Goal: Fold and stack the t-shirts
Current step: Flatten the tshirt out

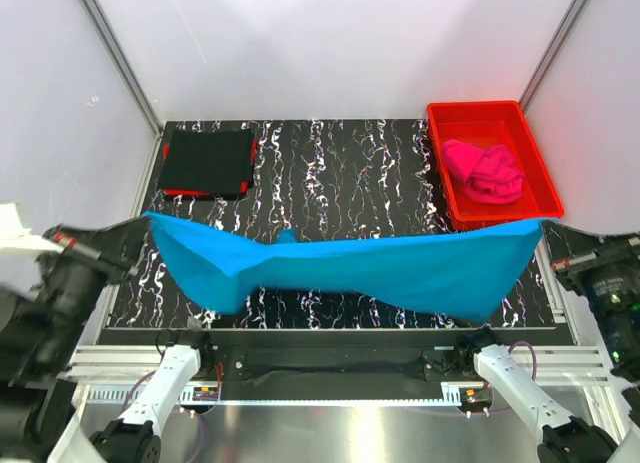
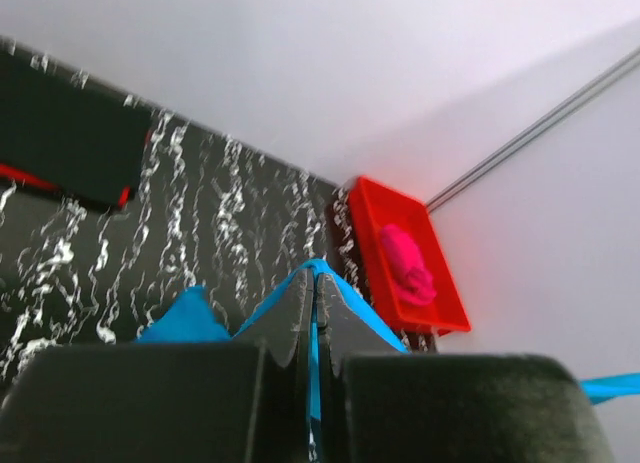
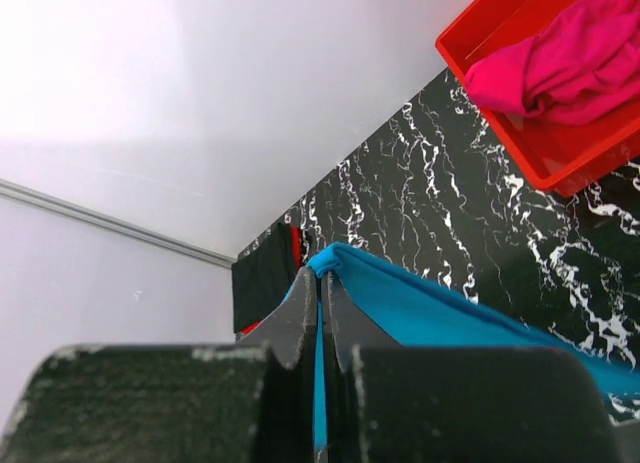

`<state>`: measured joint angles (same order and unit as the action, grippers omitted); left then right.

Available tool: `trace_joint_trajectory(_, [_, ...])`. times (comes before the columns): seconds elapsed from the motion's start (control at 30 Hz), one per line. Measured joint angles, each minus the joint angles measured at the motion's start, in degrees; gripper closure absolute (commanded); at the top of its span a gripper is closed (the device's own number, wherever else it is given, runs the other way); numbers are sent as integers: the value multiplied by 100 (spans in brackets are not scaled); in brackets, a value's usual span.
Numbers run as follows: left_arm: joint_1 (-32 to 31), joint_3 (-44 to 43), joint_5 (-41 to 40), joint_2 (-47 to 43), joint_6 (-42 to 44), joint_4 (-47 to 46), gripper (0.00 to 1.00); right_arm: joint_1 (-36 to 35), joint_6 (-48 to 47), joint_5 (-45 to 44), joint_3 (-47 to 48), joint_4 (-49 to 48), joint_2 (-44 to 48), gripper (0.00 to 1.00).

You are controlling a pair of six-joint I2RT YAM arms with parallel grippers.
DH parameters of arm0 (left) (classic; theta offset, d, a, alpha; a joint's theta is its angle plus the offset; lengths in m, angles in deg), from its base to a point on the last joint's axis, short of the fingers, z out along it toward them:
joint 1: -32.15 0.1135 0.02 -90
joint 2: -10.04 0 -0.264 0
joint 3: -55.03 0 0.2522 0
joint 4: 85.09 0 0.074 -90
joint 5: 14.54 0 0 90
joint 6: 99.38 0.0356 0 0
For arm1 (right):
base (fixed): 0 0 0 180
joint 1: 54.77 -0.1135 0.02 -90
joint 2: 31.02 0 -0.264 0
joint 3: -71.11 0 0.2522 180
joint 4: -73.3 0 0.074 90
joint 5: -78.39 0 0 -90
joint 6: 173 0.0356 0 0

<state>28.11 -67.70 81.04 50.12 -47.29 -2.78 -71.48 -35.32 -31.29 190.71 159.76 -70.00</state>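
The turquoise-blue t-shirt hangs stretched between both grippers above the front part of the table, so the robot's left gripper and right gripper should next swing it toward the back wall to spread it out.
The turquoise-blue t-shirt hangs stretched in the air across the table's front, held at both ends. My left gripper is shut on its left corner. My right gripper is shut on its right corner. The hot pink t-shirt lies crumpled in the red bin; it also shows in the left wrist view and the right wrist view. The black t-shirt lies folded flat at the far left corner, over something red.
The table has a black marbled top. White walls with metal posts close it in at the back and sides. The red bin stands at the far right. A metal rail runs along the near edge by the arm bases.
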Motion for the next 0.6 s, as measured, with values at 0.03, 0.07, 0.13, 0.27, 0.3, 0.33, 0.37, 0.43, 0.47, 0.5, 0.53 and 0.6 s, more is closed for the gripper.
trace_joint_trajectory(0.03, [0,105,-11,42,-2,-2,100,0,-48,13,-52,-46,-31,100])
trace_joint_trajectory(0.07, [0,245,-24,120,-2,-17,100,0,-103,17,-162,-162,-79,100])
trace_joint_trajectory(0.13, [0,452,-52,372,0,-120,100,0,-223,35,-431,-505,-293,100])
trace_joint_trajectory(0.27, [0,636,-310,1419,-9,-793,100,2,-538,85,-645,-1519,-1502,100])
trace_joint_trajectory(0.3, [0,614,-417,1707,-13,-1003,100,0,-632,114,-605,-1843,-1976,100])
trace_joint_trajectory(0.33, [0,540,-522,1978,-15,-1145,100,4,-732,138,-487,-2164,-2494,100])
trace_joint_trajectory(0.37, [0,385,-640,2319,-15,-1320,100,11,-811,177,-378,-2448,-2839,100])
trace_joint_trajectory(0.43, [15,63,-850,3018,-17,-1762,100,46,-1040,350,-42,-2990,-3849,100])
trace_joint_trajectory(0.47, [37,-140,-896,3348,-20,-1947,100,79,-1172,455,365,-3049,-4417,100])
trace_joint_trajectory(0.5, [61,-352,-898,3600,-39,-2059,100,133,-1322,573,1021,-3014,-5082,100])
trace_joint_trajectory(0.53, [109,-640,-898,3912,-76,-2205,100,173,-1438,634,1670,-2988,-5615,100])
trace_joint_trajectory(0.6, [212,-1325,-835,4487,-160,-2468,100,306,-1705,791,3119,-3021,-6684,100])
